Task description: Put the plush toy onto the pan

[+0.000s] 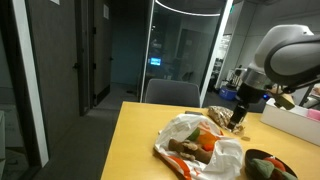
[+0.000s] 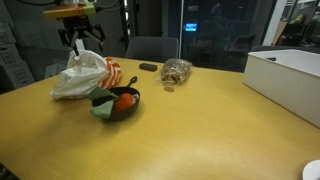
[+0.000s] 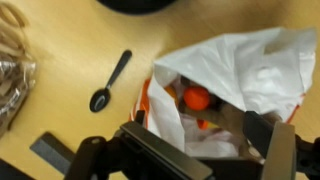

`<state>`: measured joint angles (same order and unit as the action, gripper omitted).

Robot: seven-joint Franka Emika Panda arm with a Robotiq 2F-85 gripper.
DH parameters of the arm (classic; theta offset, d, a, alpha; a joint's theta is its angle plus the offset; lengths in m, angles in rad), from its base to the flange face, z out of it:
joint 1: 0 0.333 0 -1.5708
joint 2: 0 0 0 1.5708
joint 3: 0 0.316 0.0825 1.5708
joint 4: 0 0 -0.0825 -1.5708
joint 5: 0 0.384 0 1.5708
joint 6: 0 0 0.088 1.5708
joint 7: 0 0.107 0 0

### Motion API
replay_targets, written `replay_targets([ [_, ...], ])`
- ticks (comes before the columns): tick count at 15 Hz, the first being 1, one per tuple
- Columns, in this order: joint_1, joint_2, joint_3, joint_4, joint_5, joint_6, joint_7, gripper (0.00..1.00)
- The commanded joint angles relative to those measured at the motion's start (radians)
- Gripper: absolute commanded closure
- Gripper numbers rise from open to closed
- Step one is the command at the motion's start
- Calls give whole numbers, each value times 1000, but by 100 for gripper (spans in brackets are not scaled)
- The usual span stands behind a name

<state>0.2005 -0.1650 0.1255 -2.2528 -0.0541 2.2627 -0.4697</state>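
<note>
Next, I swing over the bag's opening (image 1: 190, 150) and grab the plush toy from there, because the bag's white side (image 1: 230, 155) stands between my gripper and the toy.
The brown plush toy (image 3: 226, 122) lies inside an open white and orange plastic bag (image 3: 250, 60) among orange round things; in an exterior view it shows at the bag's mouth (image 1: 185, 148). My gripper (image 3: 205, 140) is open and empty, off to the side of the bag's opening, with the bag's white side between its fingers and the toy. It shows above the bag in both exterior views (image 1: 238, 120) (image 2: 78, 42). The black pan (image 2: 133, 100) stands next to the bag and holds a green cloth and an orange thing. It stands well in from the table's near edge (image 1: 252, 156).
A black spoon (image 3: 108, 85) lies on the yellow table beside the bag. A clear bag of brownish bits (image 2: 177, 70) and a small black object (image 2: 148, 67) lie farther back. A large white box (image 2: 290, 75) stands at the table's end.
</note>
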Motion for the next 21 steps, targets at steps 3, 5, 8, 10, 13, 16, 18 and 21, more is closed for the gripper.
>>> replay_targets([
  [3, 90, 88, 58, 150, 88, 91, -141, 0],
  [5, 107, 150, 83, 186, 103, 123, -177, 0],
  [8, 106, 223, 114, 210, 119, 158, -216, 0],
  [10, 96, 247, 130, 205, 111, 148, -214, 0],
  [13, 77, 185, 147, 126, 193, 203, -274, 0],
  [16, 65, 110, 146, 61, 336, 304, -361, 0],
  [18, 67, 83, 128, 42, 376, 239, -419, 0],
  [21, 78, 65, 111, 14, 385, 170, -457, 0],
])
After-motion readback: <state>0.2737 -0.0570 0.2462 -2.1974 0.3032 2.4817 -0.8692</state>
